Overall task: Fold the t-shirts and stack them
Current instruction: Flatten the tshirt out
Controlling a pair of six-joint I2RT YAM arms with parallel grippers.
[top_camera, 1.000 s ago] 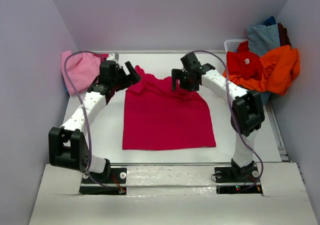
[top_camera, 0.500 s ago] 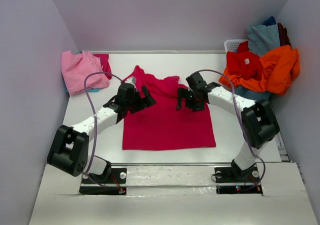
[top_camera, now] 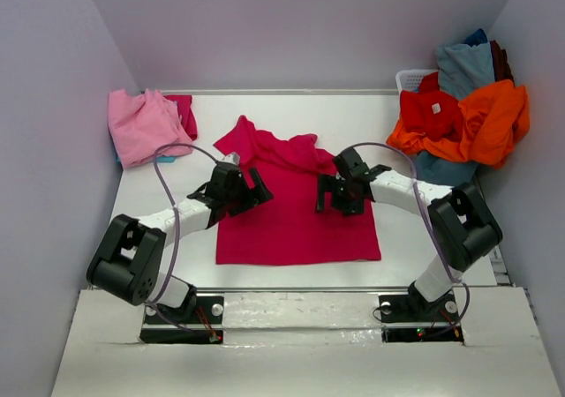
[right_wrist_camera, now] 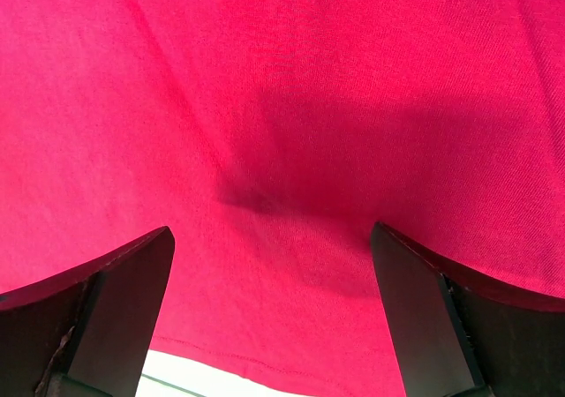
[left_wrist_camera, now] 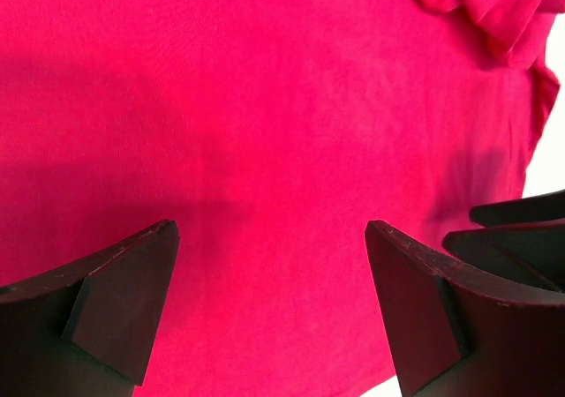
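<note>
My right gripper is to take the bunched corner [top_camera: 312,153] after I first pull the t-shirt's flat body toward me, because the t-shirt's top end [top_camera: 281,149] lies bunched behind the body.
A crimson-magenta t-shirt [top_camera: 296,212] lies spread on the white table, its top end bunched toward the back. My left gripper [top_camera: 250,191] hovers low over the shirt's left part, jaws wide apart with only cloth [left_wrist_camera: 265,150] under them. My right gripper [top_camera: 338,194] hangs open over the shirt's right part; red fabric [right_wrist_camera: 282,106] fills its view, and the hem [right_wrist_camera: 265,372] shows near the bottom. A light pink t-shirt [top_camera: 141,125] lies folded at the back left on another crimson one [top_camera: 184,112]. Orange [top_camera: 490,119], red [top_camera: 430,113] and grey-blue [top_camera: 463,66] shirts are heaped at the back right.
A white basket [top_camera: 410,79] under the heap stands at the table's back right corner. Grey walls close the table in on both sides and at the back. Bare table surface [top_camera: 177,229] runs along the spread shirt's left side.
Both arms have drawn back from the shirt's far end toward its middle and come down low over it. Both grippers stayed open. The shirt's top end lies bunched.
</note>
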